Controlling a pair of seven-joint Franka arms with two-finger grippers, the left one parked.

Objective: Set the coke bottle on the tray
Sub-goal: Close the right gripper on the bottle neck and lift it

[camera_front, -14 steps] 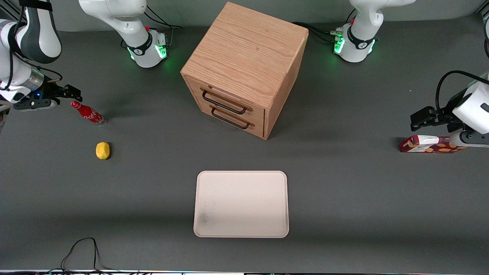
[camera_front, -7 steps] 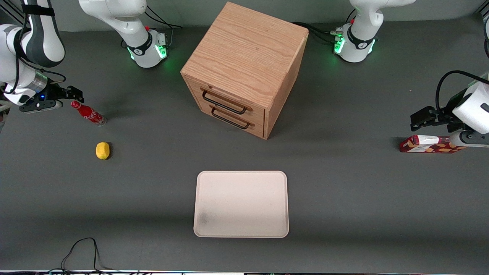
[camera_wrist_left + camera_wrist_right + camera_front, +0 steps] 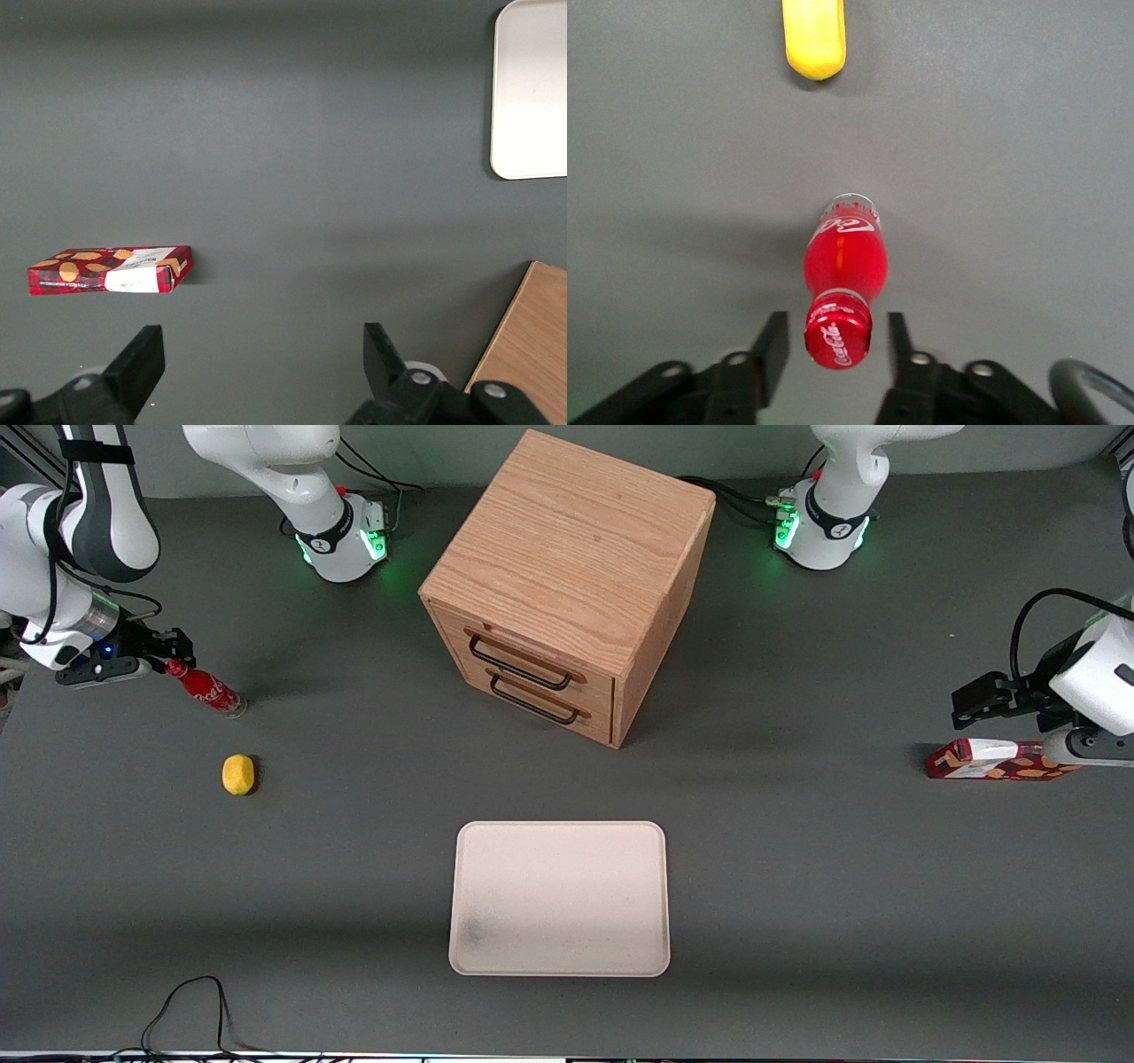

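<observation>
I expect the coke bottle (image 3: 213, 692) to come along in one piece and hang steady when I lift, because the red cap (image 3: 838, 336) sits tight and straight on the coke bottle's neck.
The coke bottle (image 3: 208, 691) is slim and red with white script, and it stands on the grey table toward the working arm's end. In the right wrist view I look down on its red cap (image 3: 837, 335). My right gripper (image 3: 166, 654) is open at cap height, with one finger (image 3: 772, 347) on each side of the cap (image 3: 174, 666) and a gap left on both sides. It also shows in the right wrist view (image 3: 838, 332). The cream-white tray (image 3: 560, 899) lies flat near the table's front edge, nearer the front camera than the cabinet. Its corner shows in the left wrist view (image 3: 532, 97).
A yellow lemon (image 3: 237, 774) lies nearer the front camera than the bottle and shows in the right wrist view (image 3: 814, 35). A wooden two-drawer cabinet (image 3: 567, 584) stands mid-table. A red snack carton (image 3: 992, 760) lies toward the parked arm's end. A black cable (image 3: 186, 1005) loops at the front edge.
My right gripper has moved toward the bottle and its open fingers now flank the cap. The bottle, lemon and tray have not moved.
</observation>
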